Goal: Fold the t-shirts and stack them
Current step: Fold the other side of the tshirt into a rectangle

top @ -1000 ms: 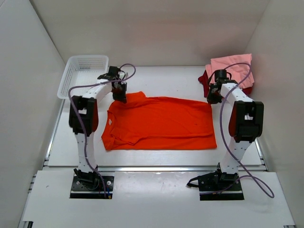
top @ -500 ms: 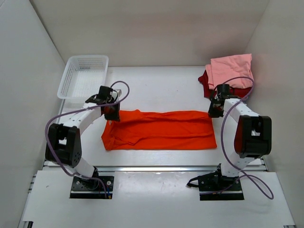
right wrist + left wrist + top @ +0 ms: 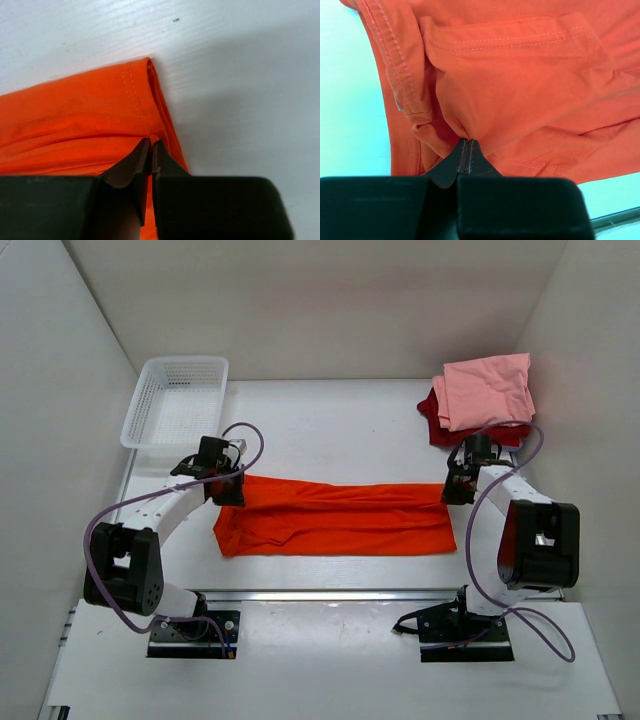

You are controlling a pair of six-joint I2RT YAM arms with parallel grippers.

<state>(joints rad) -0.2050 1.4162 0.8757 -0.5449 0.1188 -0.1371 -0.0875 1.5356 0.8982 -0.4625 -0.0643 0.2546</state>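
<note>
The bright orange t-shirt is lying crosswise with its hem point(image 3: 451, 528) out of my left gripper's reach. Next, I turn the hem to the front rail point(image 3: 330, 594) so that both grippers can get to it.
The bright orange t-shirt point(image 3: 335, 518) lies across the middle of the table, its far half folded over toward the near edge into a long band. My left gripper point(image 3: 230, 492) is shut on the shirt's far left edge, near the collar and sleeve point(image 3: 470, 90). My right gripper point(image 3: 453, 490) is shut on the shirt's far right hem corner point(image 3: 145, 100). The light pink t-shirt point(image 3: 488, 390) lies on the dark red t-shirt point(image 3: 432, 420) at the back right corner.
A white mesh basket point(image 3: 175, 400) stands at the back left. White walls close the table on three sides. The metal rail of the table's front edge point(image 3: 320, 593) runs just in front of the shirt.
Both grippers have drawn the orange shirt's far edge toward the near side, folding it lengthwise from a flat spread into a narrower band. Both arms have moved nearer.
</note>
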